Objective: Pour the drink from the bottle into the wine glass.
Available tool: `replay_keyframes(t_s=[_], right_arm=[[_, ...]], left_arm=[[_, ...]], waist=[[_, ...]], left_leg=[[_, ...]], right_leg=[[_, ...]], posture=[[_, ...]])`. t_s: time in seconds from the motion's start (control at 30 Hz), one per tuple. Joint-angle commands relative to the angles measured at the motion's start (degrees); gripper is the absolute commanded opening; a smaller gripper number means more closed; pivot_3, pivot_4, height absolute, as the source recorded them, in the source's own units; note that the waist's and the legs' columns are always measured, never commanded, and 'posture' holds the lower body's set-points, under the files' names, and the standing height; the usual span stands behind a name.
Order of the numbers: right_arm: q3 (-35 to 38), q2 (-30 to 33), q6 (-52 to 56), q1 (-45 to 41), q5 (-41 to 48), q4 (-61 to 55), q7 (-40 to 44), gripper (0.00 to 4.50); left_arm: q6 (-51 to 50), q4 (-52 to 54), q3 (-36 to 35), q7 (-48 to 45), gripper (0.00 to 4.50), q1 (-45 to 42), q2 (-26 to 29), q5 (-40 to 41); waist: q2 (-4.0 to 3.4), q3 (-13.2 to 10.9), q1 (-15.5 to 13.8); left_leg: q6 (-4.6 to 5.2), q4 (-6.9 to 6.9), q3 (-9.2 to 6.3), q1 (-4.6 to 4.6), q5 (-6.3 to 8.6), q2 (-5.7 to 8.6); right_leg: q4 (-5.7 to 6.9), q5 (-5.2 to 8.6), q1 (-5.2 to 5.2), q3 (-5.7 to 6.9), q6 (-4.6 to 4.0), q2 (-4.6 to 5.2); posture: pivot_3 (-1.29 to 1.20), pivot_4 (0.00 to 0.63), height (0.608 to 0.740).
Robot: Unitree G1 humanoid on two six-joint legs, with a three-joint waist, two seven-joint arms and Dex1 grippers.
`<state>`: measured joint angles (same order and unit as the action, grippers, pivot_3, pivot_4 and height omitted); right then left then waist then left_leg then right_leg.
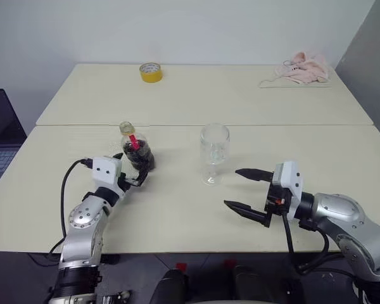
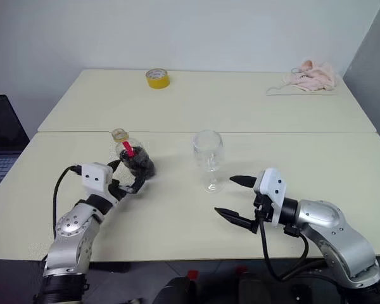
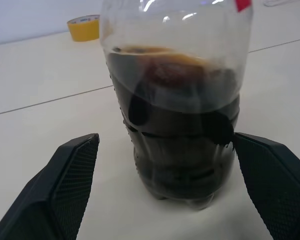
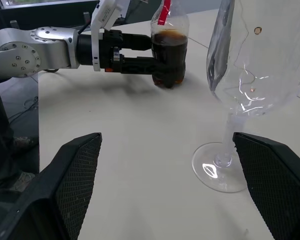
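The bottle's opening shows a hollow, see-through rim [image 1: 126, 126]. When I tip the bottle, I expect the dark drink [image 1: 140, 157] will stream straight out of it.
The bottle [image 1: 138, 152] stands upright on the left of the near table, cap off, a red strip at its neck. The dark drink [image 3: 175, 125] fills its lower body. My left gripper [image 1: 134, 167] is open, level, with one finger on each side of the bottle's body; one finger [image 3: 270, 175] is close against the plastic. The empty wine glass [image 1: 214, 151] stands upright to the right of the bottle. My right gripper [image 1: 232, 187] is open near the table's front, pointing left, just short of the glass foot [image 4: 220, 170] and holding nothing.
A yellow tape roll [image 1: 151, 72] lies on the far table, and a pink cloth [image 1: 301, 69] at its back right. A laptop [image 1: 0, 136] sits off the left edge. The two cream tables [image 1: 177, 215] meet at a seam behind the bottle.
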<state>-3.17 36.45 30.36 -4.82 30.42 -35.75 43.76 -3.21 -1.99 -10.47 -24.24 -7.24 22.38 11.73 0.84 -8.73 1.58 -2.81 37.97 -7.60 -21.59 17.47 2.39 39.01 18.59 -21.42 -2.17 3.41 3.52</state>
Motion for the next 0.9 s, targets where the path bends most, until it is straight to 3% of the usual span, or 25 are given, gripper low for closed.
replay_keyframes(t_s=[0.03,0.67,0.9], right_arm=[[0.5,-0.2,-0.73,-0.29,0.87,-2.26,0.07,4.49],[3.07,-2.34,0.23,-1.73,5.7,-4.47,-2.25,4.49],[2.91,-0.76,0.7,-2.56,6.59,-6.19,-2.04,4.5]], left_arm=[[1.8,-0.21,0.15,0.57,4.5,-1.36,0.0,-0.98],[0.58,-0.87,2.29,-0.03,4.5,-5.33,-0.82,-1.05],[0.12,-1.52,1.99,-0.68,2.52,-5.91,-0.68,-0.83]], waist=[[0.0,0.0,0.0],[0.0,0.0,0.01],[0.0,0.0,-0.01]], left_leg=[[0.0,0.0,0.0,0.0,0.0,0.0],[0.0,0.01,-0.03,-0.01,0.0,0.01],[0.0,0.02,-0.03,-0.01,0.0,0.03]], right_leg=[[0.0,0.0,0.0,0.0,0.0,0.0],[0.01,0.0,0.0,0.02,0.0,0.0],[0.0,0.0,0.0,0.02,0.0,0.01]], posture=[[0.0,0.15,0.74],[0.0,0.15,0.74],[0.0,0.15,0.74]])
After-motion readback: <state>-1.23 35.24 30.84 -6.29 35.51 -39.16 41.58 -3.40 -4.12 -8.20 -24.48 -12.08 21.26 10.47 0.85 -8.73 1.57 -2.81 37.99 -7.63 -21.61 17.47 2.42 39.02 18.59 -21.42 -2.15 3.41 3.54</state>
